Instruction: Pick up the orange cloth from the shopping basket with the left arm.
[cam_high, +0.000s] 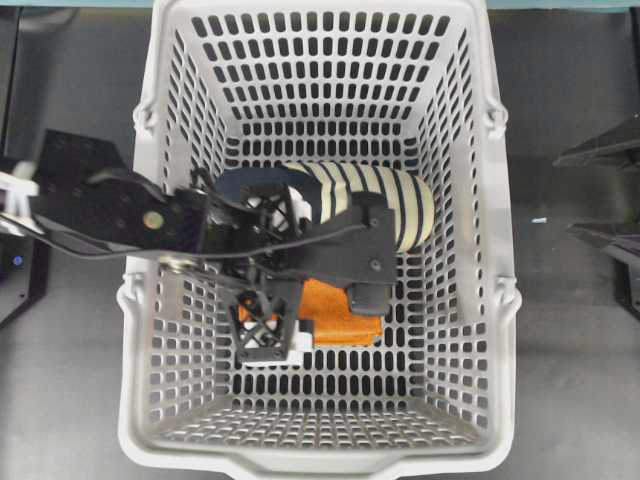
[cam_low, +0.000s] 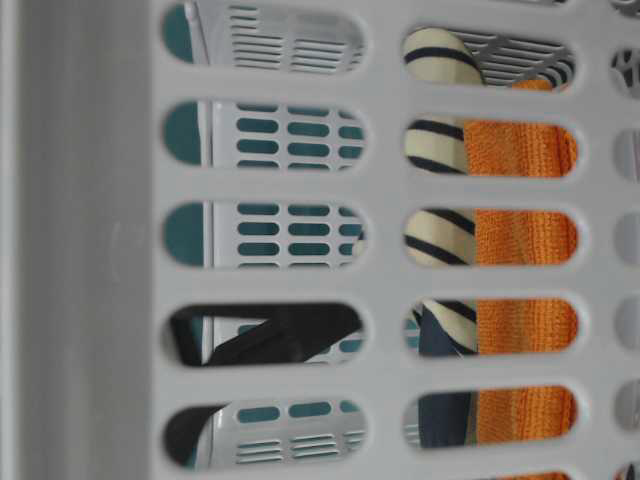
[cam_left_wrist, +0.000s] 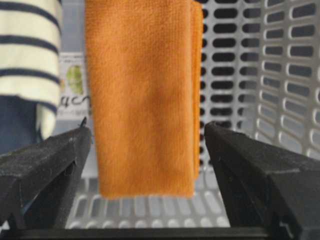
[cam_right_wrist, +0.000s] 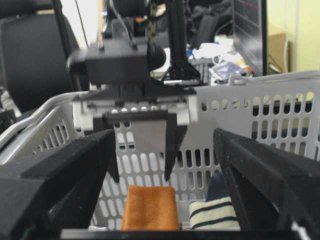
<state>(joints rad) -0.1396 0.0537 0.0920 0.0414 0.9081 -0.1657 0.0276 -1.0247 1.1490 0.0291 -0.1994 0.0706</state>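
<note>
A white printed label (cam_left_wrist: 74, 82) shows along the orange cloth's edge (cam_left_wrist: 143, 100), so a package should be hidden under the cloth when I lift it.
The orange cloth (cam_high: 345, 318) lies in the shopping basket (cam_high: 500, 300), beside the striped slipper (cam_high: 385, 200). My left arm reaches into the basket from the left. The left gripper (cam_high: 272, 335) is open and empty, its fingers pointing down just above one end of the cloth. In the left wrist view the cloth (cam_left_wrist: 142, 95) runs away between the two spread fingers of the gripper (cam_left_wrist: 147, 129). The right wrist view shows the left gripper (cam_right_wrist: 142, 172) over the cloth (cam_right_wrist: 150, 207). My right gripper (cam_high: 575, 193) is open and empty outside the basket; it also shows in its own view (cam_right_wrist: 164, 135).
The navy-and-cream slipper (cam_left_wrist: 27, 55) lies close along one long side of the cloth, with a white printed label (cam_left_wrist: 72, 95) between them. The slotted basket wall (cam_left_wrist: 290, 85) rises on the cloth's other side. The table-level view shows cloth (cam_low: 525, 240) and slipper (cam_low: 440, 235) through the wall slots.
</note>
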